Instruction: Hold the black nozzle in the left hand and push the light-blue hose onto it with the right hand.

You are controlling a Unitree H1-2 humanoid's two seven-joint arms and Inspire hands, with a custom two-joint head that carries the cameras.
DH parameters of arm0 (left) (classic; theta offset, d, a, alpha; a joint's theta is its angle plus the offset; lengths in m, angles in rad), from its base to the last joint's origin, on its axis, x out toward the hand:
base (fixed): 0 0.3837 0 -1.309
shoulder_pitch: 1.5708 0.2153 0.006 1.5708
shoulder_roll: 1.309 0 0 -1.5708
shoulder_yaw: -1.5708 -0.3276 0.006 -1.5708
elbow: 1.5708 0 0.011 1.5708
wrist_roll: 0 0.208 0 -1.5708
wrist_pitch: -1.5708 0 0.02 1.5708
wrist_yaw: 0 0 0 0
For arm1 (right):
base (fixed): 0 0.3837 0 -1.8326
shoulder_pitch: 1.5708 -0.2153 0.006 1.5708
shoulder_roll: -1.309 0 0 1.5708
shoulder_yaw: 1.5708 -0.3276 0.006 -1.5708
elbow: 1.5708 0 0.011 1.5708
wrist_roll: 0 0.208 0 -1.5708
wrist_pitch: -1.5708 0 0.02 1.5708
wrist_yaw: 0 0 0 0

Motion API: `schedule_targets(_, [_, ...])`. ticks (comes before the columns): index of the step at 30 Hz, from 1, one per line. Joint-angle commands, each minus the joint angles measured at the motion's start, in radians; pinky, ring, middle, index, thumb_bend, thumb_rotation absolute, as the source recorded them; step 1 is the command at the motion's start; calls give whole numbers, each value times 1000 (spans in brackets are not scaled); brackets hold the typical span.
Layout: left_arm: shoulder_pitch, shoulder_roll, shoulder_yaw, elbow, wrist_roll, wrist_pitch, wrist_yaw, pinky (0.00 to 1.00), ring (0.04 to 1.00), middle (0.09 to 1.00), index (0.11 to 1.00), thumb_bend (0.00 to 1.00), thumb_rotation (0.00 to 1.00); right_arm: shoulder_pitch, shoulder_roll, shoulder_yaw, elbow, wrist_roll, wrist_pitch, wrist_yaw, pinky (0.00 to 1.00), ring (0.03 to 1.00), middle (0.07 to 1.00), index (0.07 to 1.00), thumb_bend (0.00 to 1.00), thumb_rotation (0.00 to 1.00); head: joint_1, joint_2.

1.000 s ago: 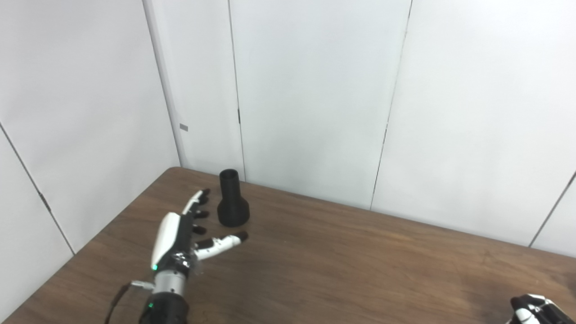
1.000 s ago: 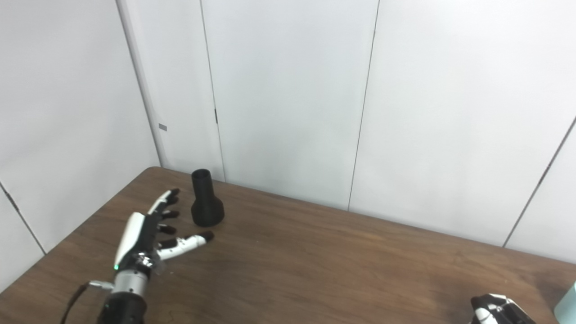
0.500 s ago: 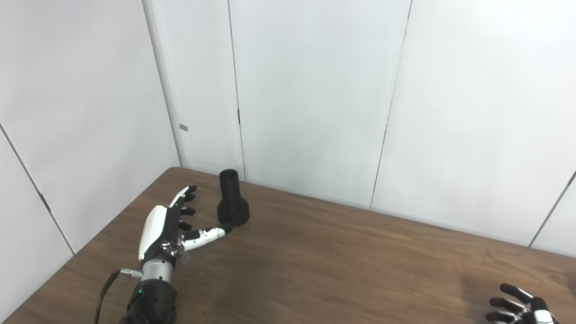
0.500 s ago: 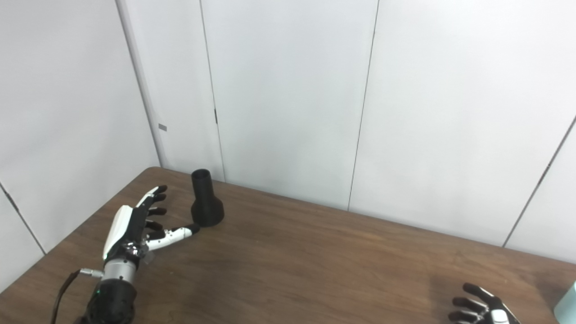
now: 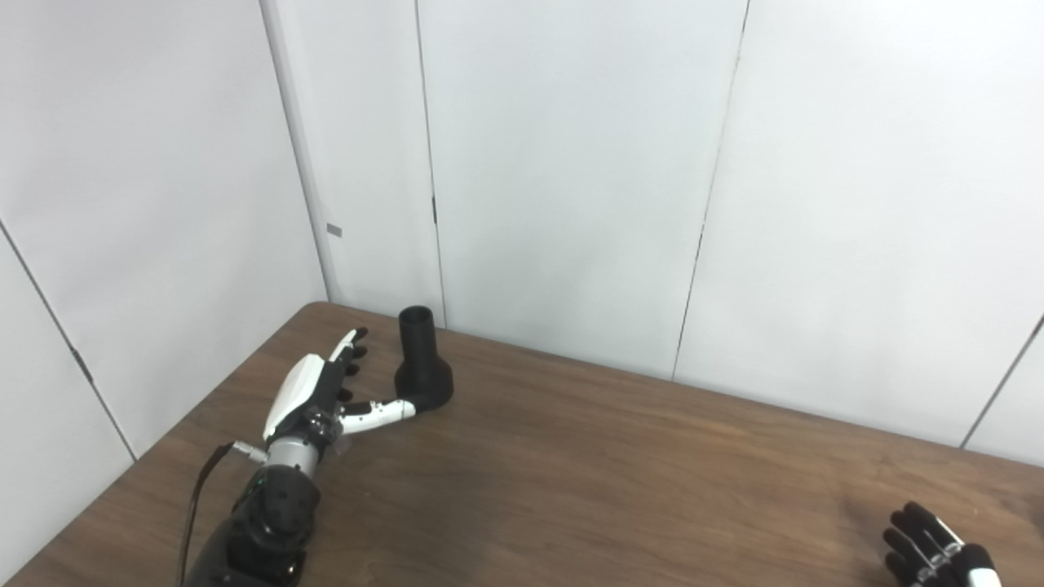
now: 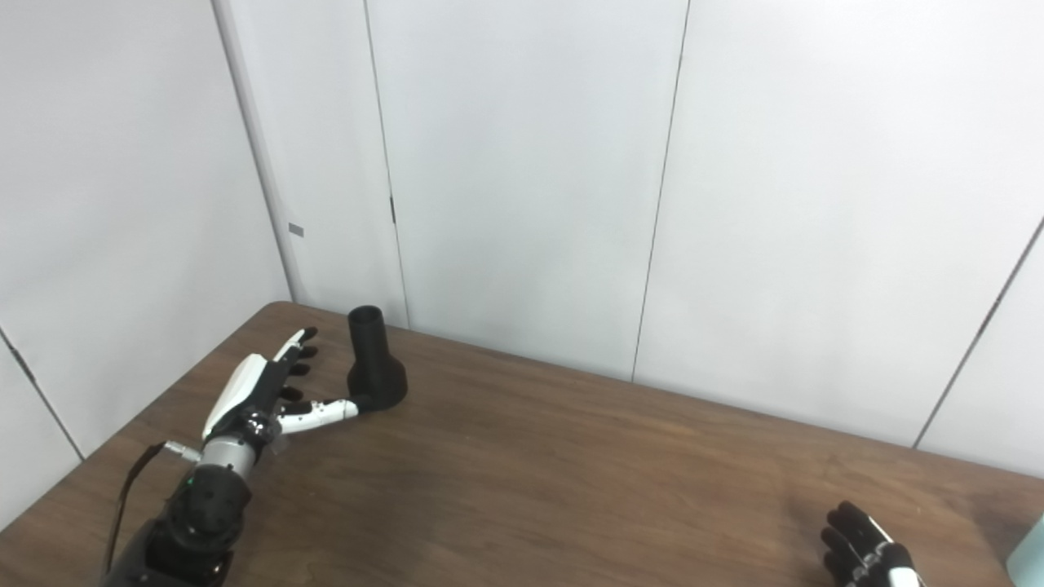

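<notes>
I expect the light-blue hose to slide down when I push it and stop where the black nozzle's straight neck [image 5: 418, 341] widens into a broad base [image 5: 426, 381].
The black nozzle [image 5: 422, 361] stands upright on its wide base near the table's far left corner. My left hand [image 5: 322, 391] is open just left of it, fingers spread and stretched toward the wall, the thumb tip reaching the nozzle's base. My right hand [image 5: 938, 553] is open low at the bottom right, fingers apart, holding nothing. A sliver of the light-blue hose [image 6: 1029, 554] shows at the right edge of the right eye view, a little right of that hand.
The brown wooden table [image 5: 612, 481] runs up to white wall panels [image 5: 571, 163] close behind the nozzle. The table's left edge lies near my left arm.
My left hand has moved forward and closed in on the nozzle, its thumb now at the base. My right hand has opened from a curled pose and spread its fingers.
</notes>
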Motion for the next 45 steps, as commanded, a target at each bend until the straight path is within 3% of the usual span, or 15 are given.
schedule_targets(1, [-61, 34, -3, 2, 9, -19, 7, 658, 837, 907, 972, 968, 390, -13, -14, 0, -38, 2, 3, 7, 937, 934, 915, 875, 321, 833, -2, 3])
schedule_targets(7, [-128, 38, -26, 101, -19, -14, -21, 645, 832, 919, 925, 994, 371, -11, -10, -9, -80, 20, 61, -6, 936, 949, 934, 915, 348, 817, -5, 9])
schedule_targets(18, [-214, 58, -105, 200, 12, 37, -52, 681, 905, 959, 967, 1000, 414, -3, -18, -17, -128, 34, 122, -3, 849, 920, 893, 918, 306, 821, -10, 17])
schedule_targets(20, [-230, 61, -119, 219, 18, 39, -51, 699, 915, 955, 957, 1000, 411, -2, -15, -21, -129, 38, 120, -2, 834, 909, 880, 911, 297, 798, -10, 17])
schedule_targets(29, [-284, 72, -181, 309, 69, 9, -16, 705, 911, 945, 898, 1000, 369, 3, -10, -12, -149, 18, 129, -12, 824, 873, 855, 913, 256, 858, -13, 25])
schedule_targets(33, [-296, 80, -211, 321, 105, 28, -19, 724, 907, 919, 862, 1000, 358, 2, -9, -16, -150, 23, 132, -12, 812, 862, 847, 906, 261, 798, -14, 27])
schedule_targets(38, [-315, 108, -283, 337, 189, 63, -39, 725, 889, 894, 819, 1000, 340, 3, -15, -10, -152, 10, 135, -12, 820, 855, 847, 914, 251, 841, -15, 32])
schedule_targets(41, [-325, 116, -311, 351, 226, 79, -52, 761, 880, 882, 808, 1000, 311, 4, -16, -10, -154, 13, 141, -11, 825, 851, 840, 920, 247, 810, -17, 34])
schedule_targets(45, [-327, 122, -323, 357, 236, 82, -63, 721, 853, 865, 789, 1000, 253, 3, -13, -15, -151, 27, 151, -8, 827, 849, 837, 921, 239, 790, -18, 36])
